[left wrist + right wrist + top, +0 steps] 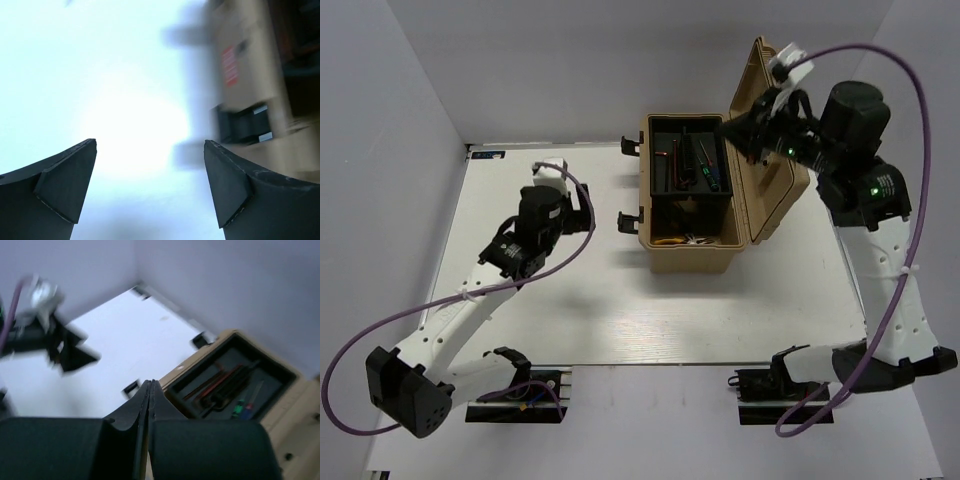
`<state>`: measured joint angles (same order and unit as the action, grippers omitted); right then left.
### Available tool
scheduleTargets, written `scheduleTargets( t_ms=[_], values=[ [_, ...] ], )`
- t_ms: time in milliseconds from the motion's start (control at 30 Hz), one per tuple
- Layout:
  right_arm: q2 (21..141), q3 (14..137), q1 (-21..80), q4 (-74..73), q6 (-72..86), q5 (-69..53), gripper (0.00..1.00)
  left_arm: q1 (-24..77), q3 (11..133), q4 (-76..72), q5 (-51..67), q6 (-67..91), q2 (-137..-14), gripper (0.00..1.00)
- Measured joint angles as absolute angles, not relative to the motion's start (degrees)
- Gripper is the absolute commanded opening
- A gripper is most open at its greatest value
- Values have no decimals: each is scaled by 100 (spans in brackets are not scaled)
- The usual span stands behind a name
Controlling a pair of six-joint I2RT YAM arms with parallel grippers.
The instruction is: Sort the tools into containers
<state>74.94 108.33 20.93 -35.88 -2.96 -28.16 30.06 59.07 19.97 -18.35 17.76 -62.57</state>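
My right gripper needs to go around behind the lid's outer side and push the lid closed, because the lid is leaning open with my right gripper on its inner side.
A tan toolbox stands open in the middle of the white table, its lid swung up to the right. Its black tray holds several tools: red and dark handled ones, and green and blue tipped screwdrivers. A yellow handle shows at the box's near end below the tray. My left gripper hovers open and empty left of the box; in the left wrist view the box wall is to the right. My right gripper is shut and empty above the box's right rim, also in the right wrist view.
Two black latches stick out from the toolbox's left side, close to my left gripper. Purple cables loop round both arms. White walls close in the table on the left, back and right.
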Motion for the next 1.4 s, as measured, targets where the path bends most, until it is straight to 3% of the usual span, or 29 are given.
scheduleTargets(
  t_ms=[167,367,633,833,1400],
  values=[
    [7830,11327,1931,-3343,1,-733,0,3006,5310,2440,-2536,1612,-6090,98],
    [7758,10506,1811,-2331,-1170,2082,0,3006,5137,2469,-2947,1544,-5913,99],
    [7612,9319,1544,-1955,-2095,2875,0,3006,4864,2480,-3096,1439,-5874,99],
    [7752,9625,1151,-2432,-1850,2609,0,3006,4816,2480,-3114,1398,-5649,99],
    [8193,10457,554,-3763,-137,-2366,0,3006,4810,2477,-3109,1396,-5511,99]
  ],
)
